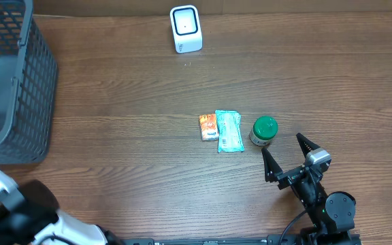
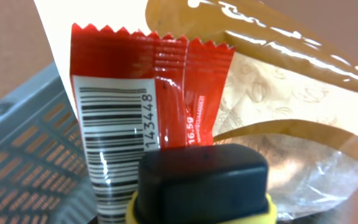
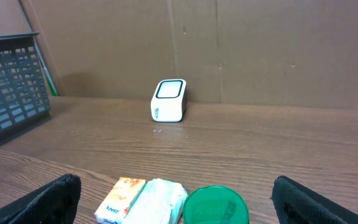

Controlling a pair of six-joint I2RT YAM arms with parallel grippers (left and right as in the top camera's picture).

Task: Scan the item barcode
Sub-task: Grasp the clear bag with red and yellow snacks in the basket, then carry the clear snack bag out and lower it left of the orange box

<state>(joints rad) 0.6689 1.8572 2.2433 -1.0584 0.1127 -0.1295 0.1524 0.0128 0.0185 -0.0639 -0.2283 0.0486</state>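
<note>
My left gripper holds the clear snack bag, and the wood [image 1: 173, 131] beside the orange packet is clear. I keep bringing the bag there until it lies flat.
In the left wrist view, a red sachet [image 2: 135, 87] with a white barcode panel stands upright, close to the camera. My left gripper [image 2: 202, 152] is shut on the clear snack bag together with it, and the black end of a yellow object hides its lower end. The bag's glossy brown and clear film [image 2: 291, 93] lies behind the sachet. The white barcode scanner [image 1: 186, 28] stands at the table's far edge, also seen as the scanner [image 3: 168, 99] in the right wrist view. My right gripper [image 1: 288, 155] is open near the front right, just short of a green-lidded jar [image 1: 264, 131], with nothing between its fingers.
A dark mesh basket [image 1: 26, 95] fills the far left, seen as the basket [image 3: 11, 81] and the basket [image 2: 30, 155] in the wrist views. An orange packet [image 1: 207, 126] and a teal packet [image 1: 229, 131] lie side by side at mid-table, left of the jar.
</note>
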